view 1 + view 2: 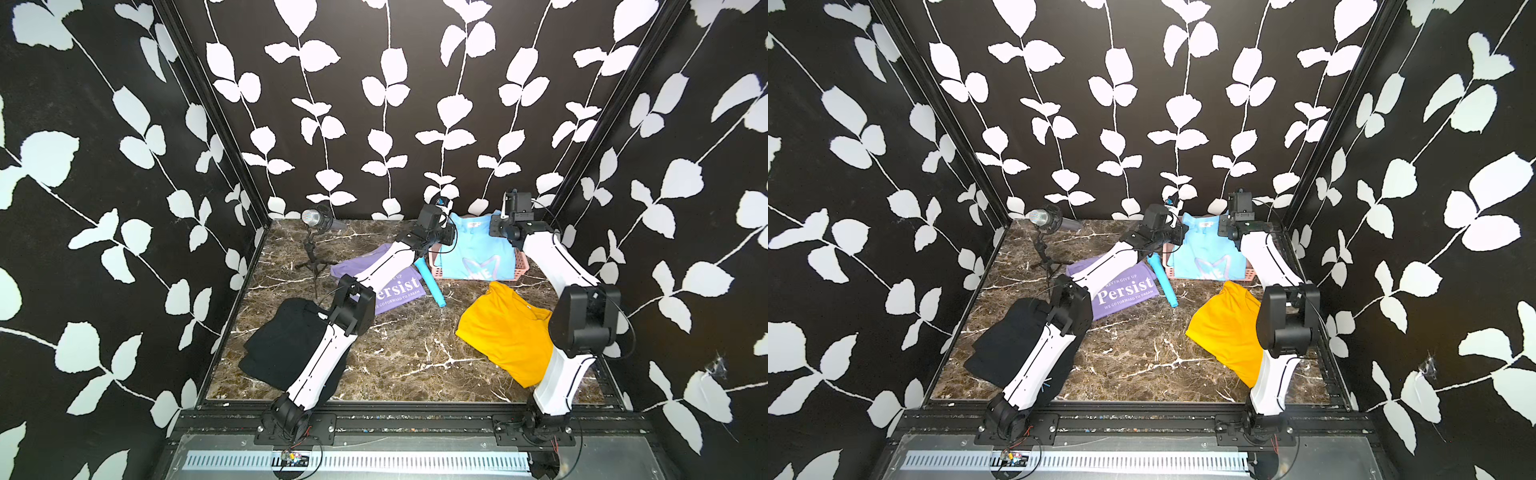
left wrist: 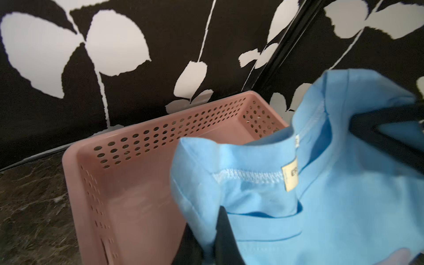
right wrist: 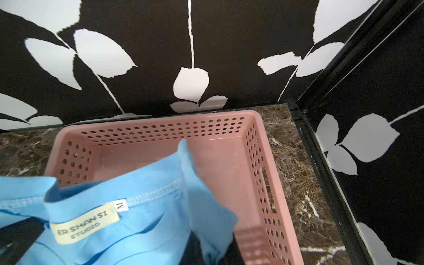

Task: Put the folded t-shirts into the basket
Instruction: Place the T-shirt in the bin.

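Observation:
The light blue t-shirt's collar (image 1: 474,221) is spread over the pink basket's opening, so my right gripper should keep going down until the collar is near the basket's bottom (image 3: 223,165), then let go.
Both grippers hold the light blue t-shirt (image 1: 473,249) by its collar corners over the pink basket (image 1: 521,266) at the back right. My left gripper (image 2: 208,243) is shut on a pinch of blue cloth (image 2: 321,206). The right gripper (image 3: 212,249) is shut on the other corner (image 3: 137,206). The basket's floor (image 3: 224,158) shows bare beyond the collar. On the table lie the lilac "Persist" tee (image 1: 1125,286), partly under my left arm, the black tee (image 1: 282,340) at the front left and the mustard tee (image 1: 507,332) at the right.
A blue tube (image 1: 430,282) lies between the lilac tee and the basket. A microphone on a small tripod (image 1: 316,220) stands at the back left. The back wall and the right corner frame (image 3: 321,160) stand close behind the basket.

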{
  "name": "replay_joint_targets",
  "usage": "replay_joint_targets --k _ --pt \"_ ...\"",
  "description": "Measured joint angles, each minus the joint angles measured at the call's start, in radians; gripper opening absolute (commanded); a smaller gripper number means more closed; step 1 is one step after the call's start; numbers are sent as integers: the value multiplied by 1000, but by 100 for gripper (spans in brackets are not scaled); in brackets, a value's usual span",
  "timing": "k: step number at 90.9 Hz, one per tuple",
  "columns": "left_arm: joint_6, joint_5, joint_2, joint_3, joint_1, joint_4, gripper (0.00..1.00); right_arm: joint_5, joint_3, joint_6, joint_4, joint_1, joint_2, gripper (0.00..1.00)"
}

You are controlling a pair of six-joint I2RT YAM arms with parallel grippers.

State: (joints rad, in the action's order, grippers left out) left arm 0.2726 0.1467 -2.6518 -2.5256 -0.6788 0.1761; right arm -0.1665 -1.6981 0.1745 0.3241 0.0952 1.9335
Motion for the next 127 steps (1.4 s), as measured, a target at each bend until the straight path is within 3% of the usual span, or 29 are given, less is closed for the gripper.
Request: replay_joint_targets --k 30,53,107,127 --pt "-126 -26 -120 -28 10 -66 0 -21 -40 -72 -103 0 178 0" --pt "-151 -26 -145 -50 17 -119 0 -37 -92 -116 -141 -6 264 0" --pt "-157 -33 -190 -77 19 -234 0 -36 -110 -127 -166 -18 294 1" --pt "-141 -34 -193 -77 19 -243 2 -36 -116 -126 -168 -20 314 7"
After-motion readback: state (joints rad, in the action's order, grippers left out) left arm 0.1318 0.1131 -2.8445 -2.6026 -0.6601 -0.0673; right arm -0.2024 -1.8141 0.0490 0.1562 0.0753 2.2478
